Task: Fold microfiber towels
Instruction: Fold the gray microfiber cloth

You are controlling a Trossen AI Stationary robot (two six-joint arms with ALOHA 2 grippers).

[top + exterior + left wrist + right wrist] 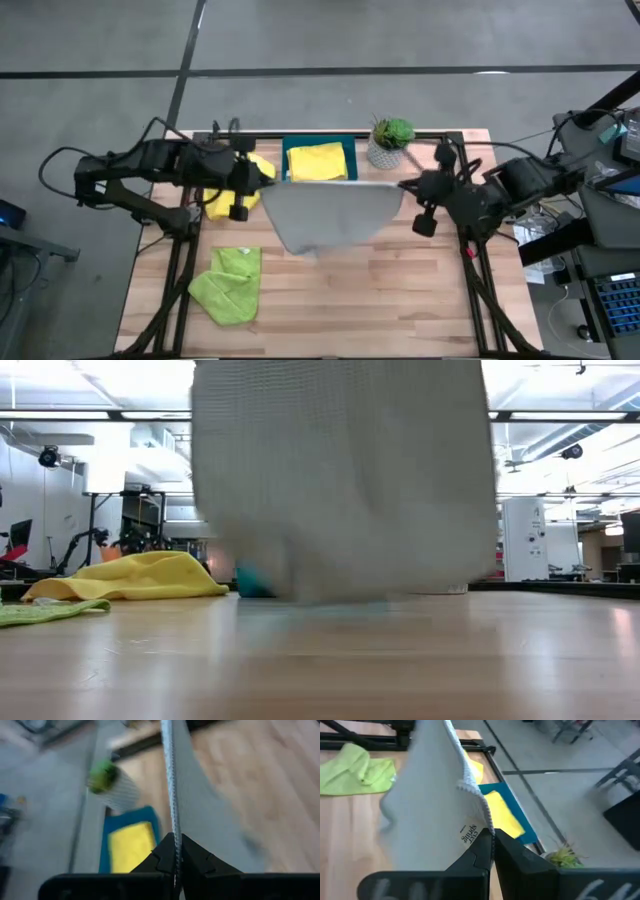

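Note:
The grey towel's top edge is near the teal tray, so my left gripper and my right gripper should pull it over the front tabletop before they fold.
A grey microfiber towel hangs spread between my two grippers over the middle of the table. It covers the middle of the low view, where its lower edge is close to the tabletop; whether it touches I cannot tell. My left gripper is shut on its left upper corner and my right gripper on its right upper corner. A yellow towel lies in the teal tray. Another yellow towel lies under my left arm. A lime green towel lies bunched near the left front. My left gripper pinches the grey towel's hemmed top edge at its left corner between the two fingers. The fingers slant down from the table's left side. The edge runs away from them drawn straight, and the cloth hangs below. My right gripper pinches the towel's hemmed edge at the right upper corner, beside the small label. The fingers slant down from the table's right side. The cloth hangs below them in one spread sheet.
A small potted plant stands at the far edge, right of the tray and close to my right gripper. Bare wooden tabletop lies in front of and to the right of the hanging towel.

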